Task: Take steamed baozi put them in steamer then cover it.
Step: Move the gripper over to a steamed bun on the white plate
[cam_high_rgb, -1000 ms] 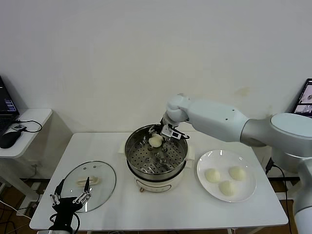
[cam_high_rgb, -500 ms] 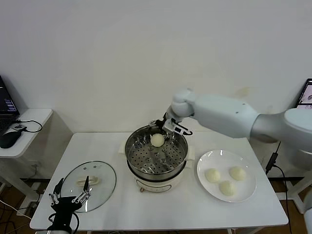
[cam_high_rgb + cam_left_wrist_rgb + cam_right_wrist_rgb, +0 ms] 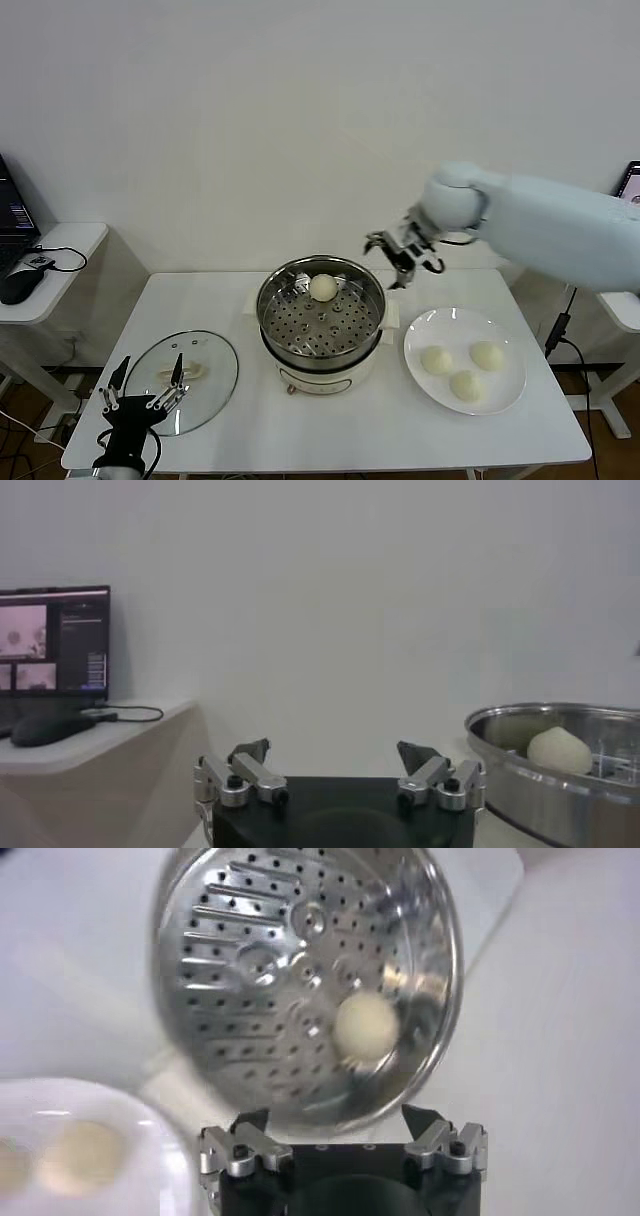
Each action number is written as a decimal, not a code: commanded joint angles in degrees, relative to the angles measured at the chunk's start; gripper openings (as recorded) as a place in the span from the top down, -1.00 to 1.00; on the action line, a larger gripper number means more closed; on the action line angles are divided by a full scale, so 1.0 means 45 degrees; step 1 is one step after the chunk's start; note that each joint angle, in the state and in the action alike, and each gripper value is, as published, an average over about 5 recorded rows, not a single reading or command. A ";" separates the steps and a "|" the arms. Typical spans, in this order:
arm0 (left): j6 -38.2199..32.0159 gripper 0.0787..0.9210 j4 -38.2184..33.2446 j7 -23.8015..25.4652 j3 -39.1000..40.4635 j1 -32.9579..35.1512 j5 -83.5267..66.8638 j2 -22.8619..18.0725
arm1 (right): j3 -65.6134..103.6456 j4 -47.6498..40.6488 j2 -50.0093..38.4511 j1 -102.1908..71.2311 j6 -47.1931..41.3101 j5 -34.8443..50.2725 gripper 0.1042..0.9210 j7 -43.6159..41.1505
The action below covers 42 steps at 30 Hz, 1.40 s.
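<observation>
My gripper will lift each baozi away on its own and leave the white plate still, because clear gaps (image 3: pixel 461 359) separate the baozi on the plate.
The shiny steel steamer (image 3: pixel 280 340) stands mid-table on its white base. One cream baozi (image 3: pixel 322 287) lies on the perforated tray at its far side; it also shows in the right wrist view (image 3: pixel 365 1026) and the left wrist view (image 3: pixel 559 750). Three more baozi (image 3: pixel 436 360) lie on the white plate (image 3: pixel 440 325) to the right. My right gripper (image 3: pixel 402 257) is open and empty, raised above the table between steamer and plate. The glass cover (image 3: pixel 215 385) with its cream handle (image 3: pixel 182 372) lies flat at the front left. My left gripper (image 3: pixel 140 398) is open, low at the cover's near edge.
A side table (image 3: pixel 70 240) with a black mouse (image 3: pixel 18 285) stands at the far left. A monitor (image 3: pixel 55 640) shows in the left wrist view. The white table's front edge (image 3: pixel 330 462) runs close below the cover and plate.
My right gripper has let go of the baozi on the steamer tray, lifted out and moved right towards the plate. The left arm has stayed put.
</observation>
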 commanded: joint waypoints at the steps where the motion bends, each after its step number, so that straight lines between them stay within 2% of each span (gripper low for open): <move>1: -0.0003 -0.77 0.0051 0.0010 0.0013 -0.0014 -0.0016 0.0153 | 0.0017 0.2056 -0.3906 -0.0336 -0.1688 0.0225 -0.76 -0.0367; 9: -0.0005 -0.77 0.0125 0.0015 -0.0014 -0.0016 0.0001 0.0131 | 0.1152 0.1807 -0.4302 -0.3583 -0.1636 -0.1397 -0.76 -0.0137; 20: 0.0007 -0.77 0.0167 0.0021 -0.0144 0.0125 0.0040 0.0015 | 0.4333 0.0280 -0.2813 -0.7749 -0.1545 -0.2816 -0.76 0.0159; 42: -0.0012 -0.77 0.0402 0.0028 -0.0401 0.0134 0.0040 0.0044 | 0.5718 -0.2058 -0.0410 -0.9533 -0.1362 -0.3642 -0.76 0.0670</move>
